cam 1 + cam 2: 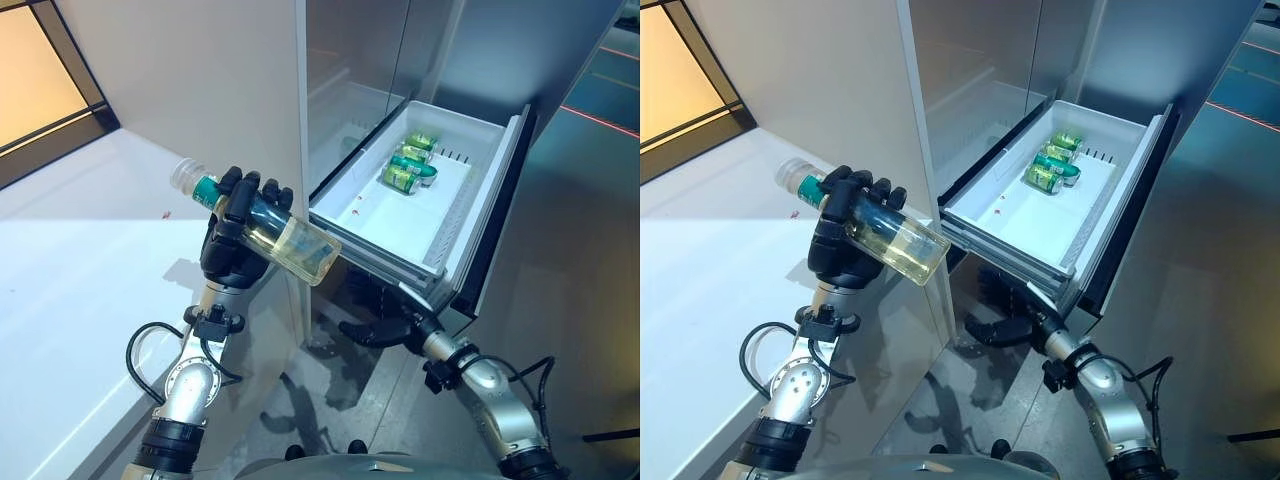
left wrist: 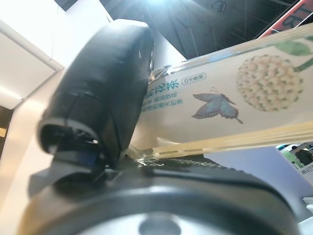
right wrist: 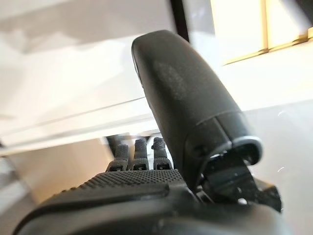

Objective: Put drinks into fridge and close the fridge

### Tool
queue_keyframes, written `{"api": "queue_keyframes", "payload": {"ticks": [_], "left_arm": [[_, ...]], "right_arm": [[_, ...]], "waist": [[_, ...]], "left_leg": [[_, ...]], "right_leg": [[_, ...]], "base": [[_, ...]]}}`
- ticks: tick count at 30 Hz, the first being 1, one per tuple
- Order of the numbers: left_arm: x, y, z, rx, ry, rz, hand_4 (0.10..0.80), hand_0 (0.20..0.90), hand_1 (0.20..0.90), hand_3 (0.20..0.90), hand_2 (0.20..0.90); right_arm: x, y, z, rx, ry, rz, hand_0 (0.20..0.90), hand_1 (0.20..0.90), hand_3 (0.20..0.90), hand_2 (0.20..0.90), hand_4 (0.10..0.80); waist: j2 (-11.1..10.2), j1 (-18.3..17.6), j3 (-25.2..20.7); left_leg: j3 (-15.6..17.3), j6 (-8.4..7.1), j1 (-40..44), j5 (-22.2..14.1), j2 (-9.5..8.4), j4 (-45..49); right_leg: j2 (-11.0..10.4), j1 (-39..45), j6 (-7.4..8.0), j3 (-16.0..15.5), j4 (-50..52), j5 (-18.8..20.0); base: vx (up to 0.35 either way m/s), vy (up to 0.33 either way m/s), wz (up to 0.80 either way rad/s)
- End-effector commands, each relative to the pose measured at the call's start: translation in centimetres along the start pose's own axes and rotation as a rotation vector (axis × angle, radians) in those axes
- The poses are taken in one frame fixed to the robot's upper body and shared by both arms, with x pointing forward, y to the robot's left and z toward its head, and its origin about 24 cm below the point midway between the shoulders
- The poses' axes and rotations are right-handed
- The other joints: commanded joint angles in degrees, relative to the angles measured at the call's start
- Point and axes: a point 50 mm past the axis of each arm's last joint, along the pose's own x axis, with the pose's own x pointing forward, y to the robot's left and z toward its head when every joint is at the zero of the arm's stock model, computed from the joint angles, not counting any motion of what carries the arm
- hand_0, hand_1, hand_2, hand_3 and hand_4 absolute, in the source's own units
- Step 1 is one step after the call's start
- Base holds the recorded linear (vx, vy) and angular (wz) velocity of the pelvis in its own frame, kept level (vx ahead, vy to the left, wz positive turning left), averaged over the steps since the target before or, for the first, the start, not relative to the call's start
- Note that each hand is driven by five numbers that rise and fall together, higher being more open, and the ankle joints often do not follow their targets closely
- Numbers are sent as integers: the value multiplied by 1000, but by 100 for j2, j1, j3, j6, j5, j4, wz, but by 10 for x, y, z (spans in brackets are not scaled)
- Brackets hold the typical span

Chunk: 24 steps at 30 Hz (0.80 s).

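Note:
I expect the clear bottle [image 1: 267, 229] to stay in place instead of rolling when I put it down in the drawer, because it has flat sides and a squared base [image 1: 324, 264].
My left hand [image 1: 232, 250] is shut on a clear bottle of pale yellow drink [image 1: 290, 238] with a green band and a clear cap. It holds the bottle tilted in the air, just left of the open white fridge drawer [image 1: 385, 222]. The bottle's printed label shows in the left wrist view [image 2: 234, 93] past the thumb [image 2: 102, 98]. Green cans [image 1: 410, 168] lie at the back of the drawer. My right hand [image 1: 385, 328] is open below the drawer's front edge, fingers straight; it also shows in the right wrist view [image 3: 146, 196].
The fridge cabinet's side wall [image 1: 200, 90] rises left of the drawer. A white counter [image 1: 70, 250] lies on the left. The drawer's dark front panel [image 1: 505, 200] juts out to the right over a grey floor [image 1: 570, 300].

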Motion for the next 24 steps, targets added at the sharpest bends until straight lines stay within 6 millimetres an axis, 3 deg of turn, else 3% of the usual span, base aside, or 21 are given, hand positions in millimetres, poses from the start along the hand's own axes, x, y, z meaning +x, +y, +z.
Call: {"api": "queue_keyframes", "payload": {"ticks": [1, 5, 9, 14, 24], "left_arm": [[32, -41, 27, 168, -111, -314, 100, 300, 300, 200, 300], [38, -50, 32, 307, -86, -350, 100, 300, 300, 200, 300], [45, -60, 37, 482, -69, -386, 100, 300, 300, 200, 300], [55, -68, 41, 622, -60, -410, 100, 300, 300, 200, 300], [75, -84, 44, 899, -66, -463, 100, 300, 300, 200, 300]], "right_arm": [[5, -7, 86, -127, -381, 55, 900, 900, 900, 900, 800], [0, -6, 115, -185, -452, 98, 900, 900, 900, 900, 800], [-1, -3, 126, -140, -443, 191, 900, 900, 900, 900, 800], [4, 2, 130, -81, -403, 293, 900, 900, 900, 900, 800], [11, 5, 138, -184, -296, 399, 900, 900, 900, 900, 800]], "waist": [[108, -47, -521], [109, -23, -580], [88, -4, -627], [61, 6, -650], [-2, -16, -698]], "left_leg": [[134, -174, 13, -357, 110, 6], [150, -171, -25, -355, 112, 6], [157, -174, -58, -334, 110, 6], [149, -174, -73, -317, 96, 6], [129, -168, -109, -298, 74, 6]], "right_leg": [[-20, -13, 309, -20, 322, -207], [-8, -28, 297, 7, 269, -188], [3, -36, 287, 24, 242, -171], [12, -47, 281, 35, 236, -154], [20, -80, 294, 62, 204, -106]], "base": [[-31, -7, -4], [-39, -9, -7], [-26, -11, -1], [-20, -11, 0], [0, 0, 0]]}}
